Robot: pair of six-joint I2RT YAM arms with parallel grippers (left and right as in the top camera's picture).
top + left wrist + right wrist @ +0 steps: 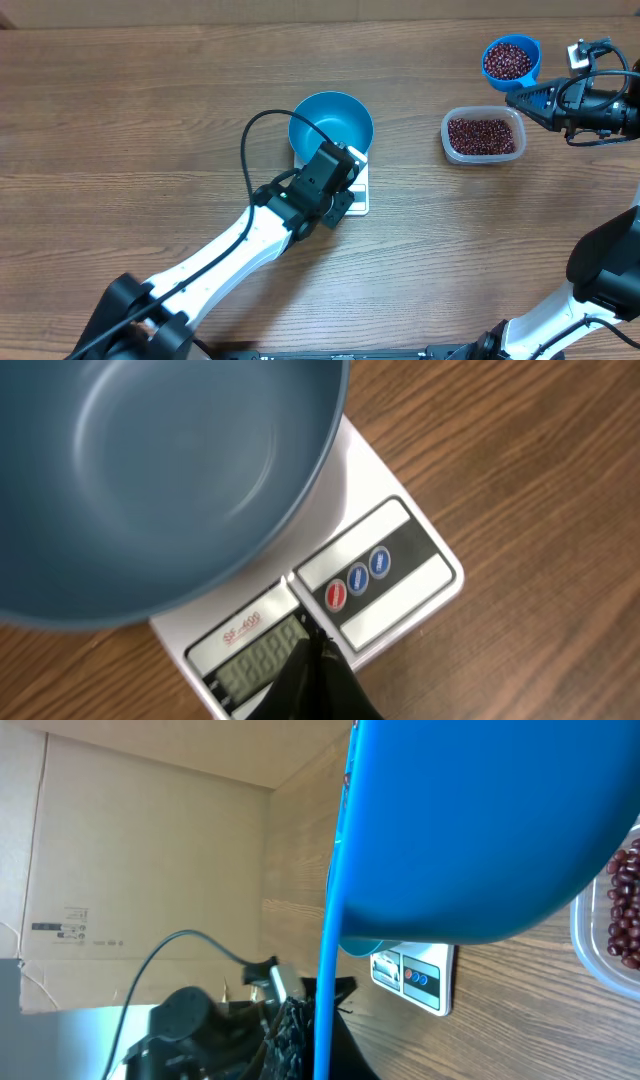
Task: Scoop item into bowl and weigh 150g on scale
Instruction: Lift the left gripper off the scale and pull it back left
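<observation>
I keep moving my left gripper back until its fingers are clear of the white scale (358, 200) and then open it, because there are digits on the display (262, 661) and the teal bowl is in place.
The teal bowl (331, 122) stands empty on the white scale (358, 200). In the left wrist view the bowl (150, 470) covers most of the scale (400, 585). My left gripper (315, 648) is shut and holds nothing, its tip at the edge of the display beside the buttons. My right gripper (517, 98) is shut on the handle of a blue scoop (511, 60), at the far right and raised. The scoop is full of red-brown beans (508, 62). The right wrist view shows the scoop (480, 830) from below, its thin handle between the fingers.
A clear plastic tub (483, 135) of beans sits right of the scale, just below the scoop. The left arm (240, 250) stretches from the bottom left to the scale. A cardboard wall (150, 850) stands behind the table.
</observation>
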